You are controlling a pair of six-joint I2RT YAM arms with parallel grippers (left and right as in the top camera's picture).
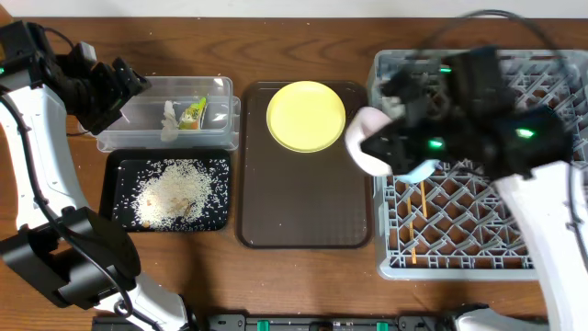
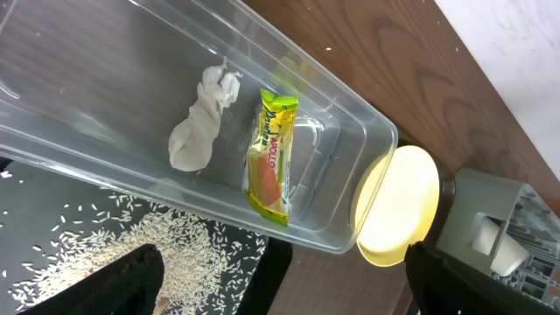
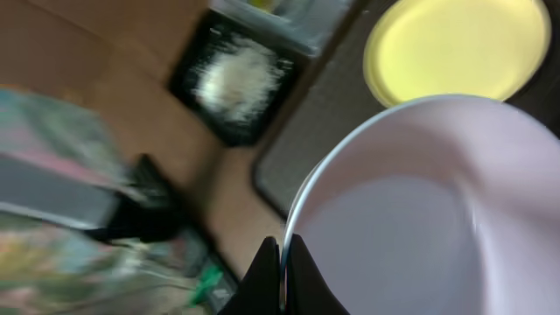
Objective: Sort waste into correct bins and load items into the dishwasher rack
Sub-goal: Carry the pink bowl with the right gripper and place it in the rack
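The bowl's rim (image 1: 356,147) is in my right gripper's fingers and the rack's near corner (image 1: 412,243) is open, so my right gripper should go on moving there and let go of the bowl on the rack's pegs.
My right gripper (image 3: 282,254) is shut on the rim of the light pink bowl (image 3: 420,201), which is white inside. It holds the bowl (image 1: 367,138) tilted over the left edge of the grey dishwasher rack (image 1: 478,248). Two chopsticks (image 1: 421,216) lie in the rack. The yellow plate (image 1: 306,115) rests on the brown serving tray (image 1: 303,202). My left gripper (image 2: 289,289) hangs open and empty over the clear tub (image 1: 138,140). In the tub lie the white tissue (image 2: 199,122) and the green-and-yellow wrapper (image 2: 269,157). Rice scraps (image 1: 175,191) cover the black tray (image 1: 119,165).
The clear tub sits behind the black tray, both left of the brown tray. The rack fills the right side of the wooden table (image 1: 303,37). The right arm (image 1: 551,211) reaches across the rack.
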